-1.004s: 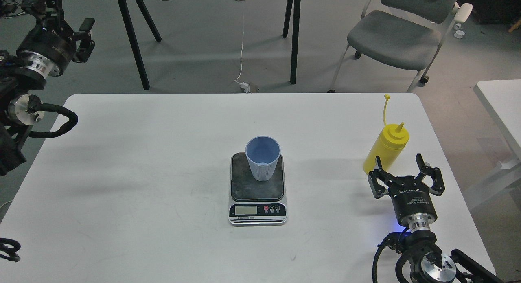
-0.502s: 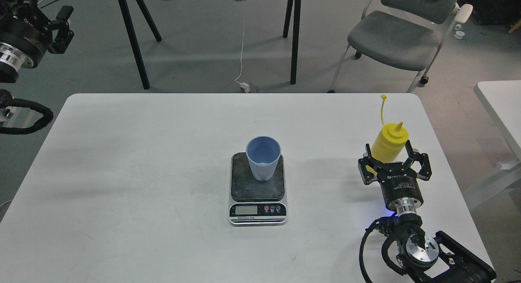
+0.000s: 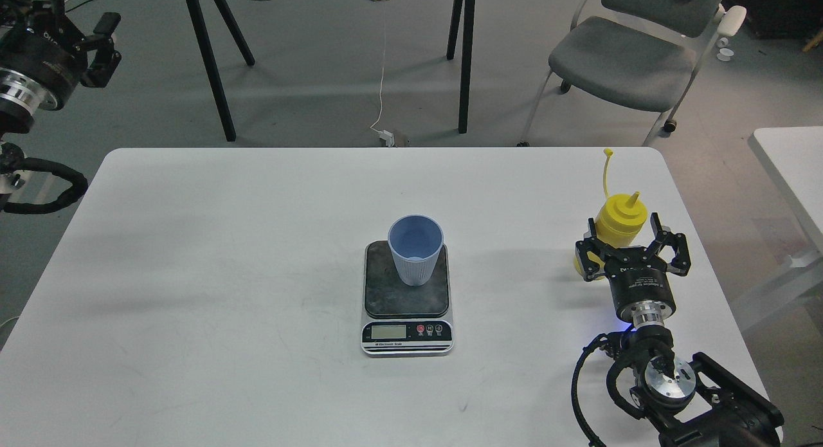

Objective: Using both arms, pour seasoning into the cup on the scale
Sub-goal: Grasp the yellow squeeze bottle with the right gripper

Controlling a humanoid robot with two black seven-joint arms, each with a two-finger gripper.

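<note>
The cap strap [image 3: 606, 173] sticks up away from the nozzle [image 3: 633, 199], so it will point down next to the nozzle when I flip the bottle over.
The light blue ribbed cup [image 3: 416, 249] stands upright on the dark plate of the small scale [image 3: 406, 299] at the table's middle. The yellow seasoning bottle [image 3: 618, 222] stands upright at the right side of the table, its cap strap sticking up. My right gripper [image 3: 624, 232] is open, with one finger on each side of the bottle's body; I cannot tell whether the fingers touch it. My left gripper [image 3: 103, 38] is raised off the table at the far upper left, beyond the table's edge; its fingers are open.
The white table [image 3: 257, 254] ends just right of the bottle. Behind it stand a grey chair [image 3: 627, 61] and black trestle legs [image 3: 215, 67]. A second white table [image 3: 794, 170] is at the far right.
My right gripper has moved forward from in front of the bottle until its open fingers sit on either side of it. My left arm has moved left and up, away from the table.
</note>
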